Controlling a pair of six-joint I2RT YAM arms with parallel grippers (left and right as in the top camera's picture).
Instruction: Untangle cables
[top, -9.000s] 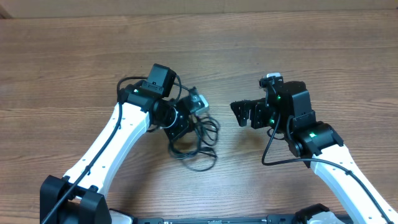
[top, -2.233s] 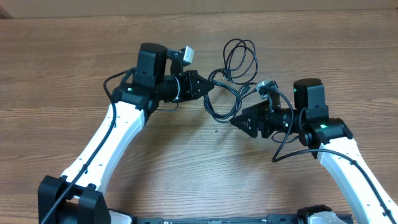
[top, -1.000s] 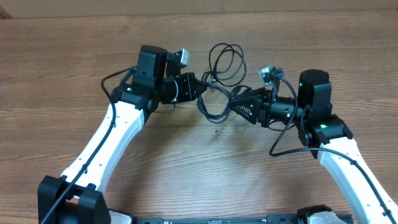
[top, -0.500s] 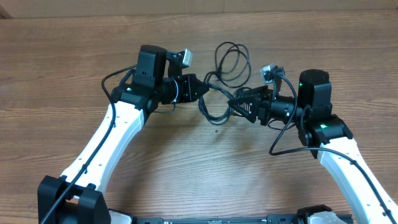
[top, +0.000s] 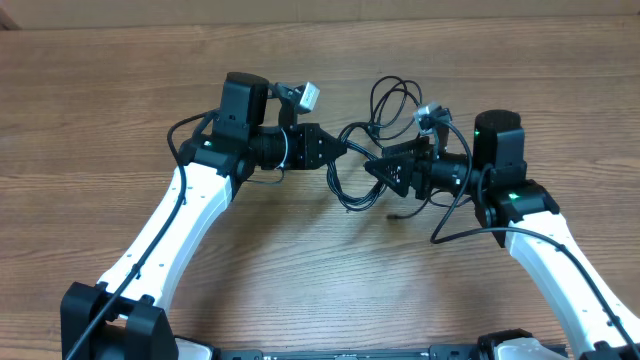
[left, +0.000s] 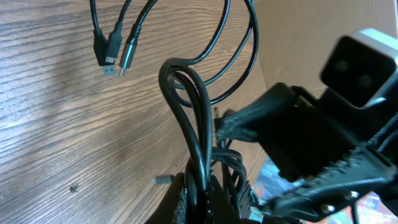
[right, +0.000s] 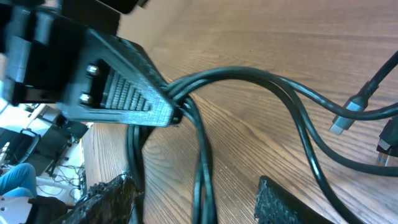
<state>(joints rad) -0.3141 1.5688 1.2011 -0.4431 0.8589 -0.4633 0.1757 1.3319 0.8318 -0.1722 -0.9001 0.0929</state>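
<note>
The cables' bend (right: 185, 91) is pinned by my left gripper, so my right gripper should take hold of the cables (right: 204, 171) below the bend before my left gripper opens and goes to the hanging loop of cable.
The cables (top: 352, 190) are thin black cords strung between my two grippers above the wooden table, with a loose loop (top: 392, 100) lying behind them. My left gripper (top: 338, 148) is shut on a folded bunch of cable strands (left: 186, 99); its fingertips (left: 199, 190) pinch them at the bottom of the left wrist view. Plug ends (left: 115, 53) hang nearby. My right gripper (top: 376, 168) faces the left one, open, with cable strands (right: 249, 81) running between its spread fingers (right: 193, 183). More plugs (right: 348, 115) show at the right.
The wooden table (top: 320, 290) carries only the arms and cables. A small plug end (top: 396, 212) lies on the table below the right gripper. Each arm's thicker black wire (top: 455, 225) hangs beside its wrist.
The back loop of cable has shifted right. The left gripper moved slightly right with its strands, and the lower loop sags further toward the front. The right gripper stays around the strands.
</note>
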